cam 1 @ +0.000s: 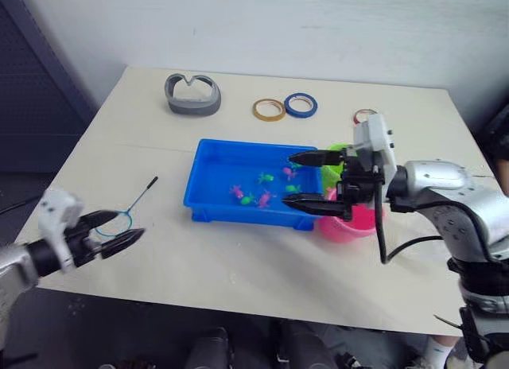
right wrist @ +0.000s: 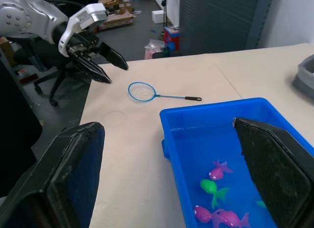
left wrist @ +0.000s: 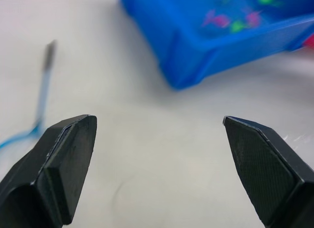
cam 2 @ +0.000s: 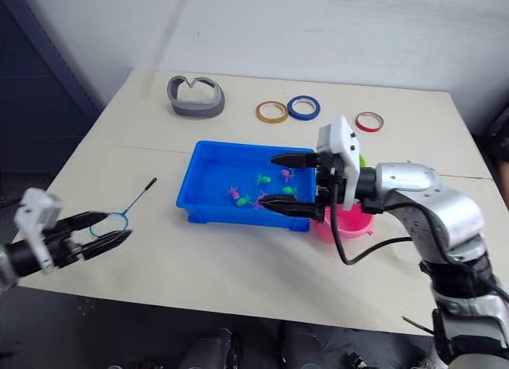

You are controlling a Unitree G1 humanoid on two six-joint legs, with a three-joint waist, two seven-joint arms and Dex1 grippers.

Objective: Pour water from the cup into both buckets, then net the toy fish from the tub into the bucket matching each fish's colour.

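Observation:
My gripper will make the net [right wrist: 157,95] sag into a pocket and cradle a fish when it lifts the net, because sheer mesh [right wrist: 142,92] lies across the blue hoop.
The blue tub [cam 1: 208,178] sits mid-table and holds several pink and green toy fish [cam 1: 262,198], seen close up as fish [right wrist: 214,171]. My right gripper [cam 1: 291,178] hangs open over the tub's right end with nothing between its fingers. Behind that gripper stand the pink bucket [cam 1: 350,226] and, mostly hidden, the green bucket [cam 1: 338,158]. The net [right wrist: 142,91] lies flat on the table left of the tub, handle pointing toward the tub. My left gripper [cam 1: 127,226] is open at the net's hoop [cam 1: 111,223], holding nothing. The cup is out of view.
A grey curved object [cam 1: 192,95] lies at the back left. Yellow [cam 1: 269,109], blue [cam 1: 301,105] and red [cam 2: 367,121] tape rings lie along the back. The table's front edge [cam 1: 238,293] runs close to the left gripper.

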